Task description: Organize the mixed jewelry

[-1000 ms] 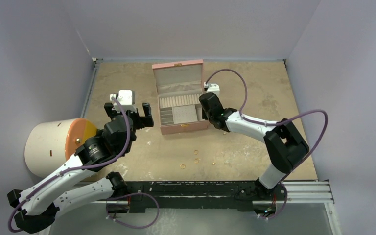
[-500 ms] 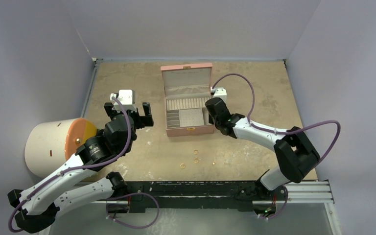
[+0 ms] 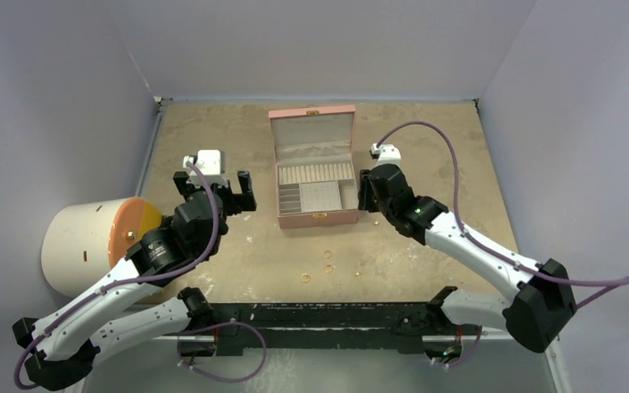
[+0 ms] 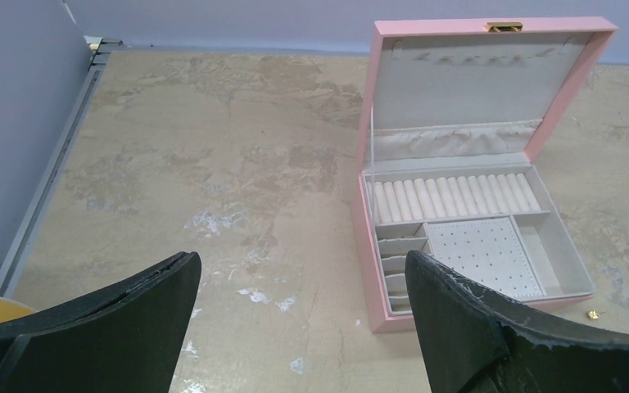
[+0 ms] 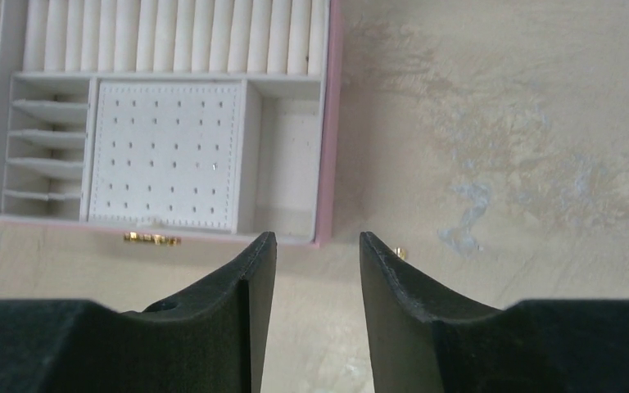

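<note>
I can see the gold stud (image 3: 357, 273) near the front edge lying clear of the rings, so I keep moving my right gripper toward that stud until its open fingers are on either side of it.
Several small gold rings (image 3: 328, 255) of the mixed jewelry lie loose on the table in front of the open pink box (image 3: 319, 219). A tiny gold stud (image 5: 401, 252) rests on the table by the box's right front corner and also shows as the stud (image 4: 593, 314) in the left wrist view. My right gripper (image 3: 366, 195) hovers just right of the box (image 5: 328, 123); the gripper (image 5: 318, 239) is open with nothing between its fingers. My left gripper (image 3: 213, 183) waits wide open and empty left of the box (image 4: 364, 254), its fingertips framing bare table around the gripper (image 4: 301, 262).
A white cylinder with an orange face (image 3: 90, 246) lies at the table's left edge beside the left arm. A metal rail (image 4: 49, 180) runs along the left wall. The box lid stands upright at the back.
The pink box slid right and squared up. My right gripper opened, left the box's right side and drew back to the right. The left arm stayed still.
</note>
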You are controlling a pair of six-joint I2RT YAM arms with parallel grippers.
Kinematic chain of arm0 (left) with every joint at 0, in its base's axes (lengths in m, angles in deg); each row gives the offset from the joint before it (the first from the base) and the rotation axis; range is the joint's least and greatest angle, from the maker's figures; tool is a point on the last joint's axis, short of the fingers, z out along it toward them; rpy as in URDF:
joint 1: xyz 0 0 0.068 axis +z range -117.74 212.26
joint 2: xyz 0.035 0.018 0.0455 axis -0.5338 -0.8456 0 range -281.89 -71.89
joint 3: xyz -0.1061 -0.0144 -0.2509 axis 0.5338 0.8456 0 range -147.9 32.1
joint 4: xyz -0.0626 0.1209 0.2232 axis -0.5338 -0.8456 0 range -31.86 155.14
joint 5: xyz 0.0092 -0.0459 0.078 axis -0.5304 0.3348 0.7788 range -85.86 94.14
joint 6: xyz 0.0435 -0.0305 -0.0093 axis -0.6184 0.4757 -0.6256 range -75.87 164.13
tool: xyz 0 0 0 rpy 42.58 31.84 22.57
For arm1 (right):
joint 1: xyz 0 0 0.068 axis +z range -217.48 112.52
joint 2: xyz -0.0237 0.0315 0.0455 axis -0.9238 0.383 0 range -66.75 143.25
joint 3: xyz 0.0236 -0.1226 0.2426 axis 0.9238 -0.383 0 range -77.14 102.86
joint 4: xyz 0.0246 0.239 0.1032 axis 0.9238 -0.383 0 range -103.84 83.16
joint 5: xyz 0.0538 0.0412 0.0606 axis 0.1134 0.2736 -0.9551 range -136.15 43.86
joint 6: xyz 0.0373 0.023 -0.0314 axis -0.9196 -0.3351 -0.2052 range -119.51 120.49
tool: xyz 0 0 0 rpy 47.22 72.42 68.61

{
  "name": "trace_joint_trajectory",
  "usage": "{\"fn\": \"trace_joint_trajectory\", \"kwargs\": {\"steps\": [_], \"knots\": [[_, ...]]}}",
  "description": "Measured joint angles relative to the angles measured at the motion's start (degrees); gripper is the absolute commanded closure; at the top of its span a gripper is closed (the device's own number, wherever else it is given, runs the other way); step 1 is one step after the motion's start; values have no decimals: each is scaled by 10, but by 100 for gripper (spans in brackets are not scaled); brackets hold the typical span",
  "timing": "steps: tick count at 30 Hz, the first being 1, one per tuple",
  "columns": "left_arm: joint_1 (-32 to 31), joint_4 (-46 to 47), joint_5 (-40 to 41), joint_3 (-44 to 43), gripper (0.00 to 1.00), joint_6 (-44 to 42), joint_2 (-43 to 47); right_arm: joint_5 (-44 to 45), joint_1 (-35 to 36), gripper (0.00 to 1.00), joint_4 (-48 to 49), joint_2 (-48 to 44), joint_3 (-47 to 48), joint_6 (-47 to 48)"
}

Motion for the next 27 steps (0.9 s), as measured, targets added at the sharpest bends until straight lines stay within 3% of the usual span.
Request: {"fn": "trace_joint_trajectory", "kwargs": {"steps": [8,15,27], "knots": [[0,0,-9,0,1,0,6,-54,24,56,-99,-74,-40,-49],[1,0,-21,0,1,0,11,-52,127,59,-181,-42,-40,-121],[1,0,-35,0,1,0,19,-59,157,63,-203,28,-68,-175]]}}
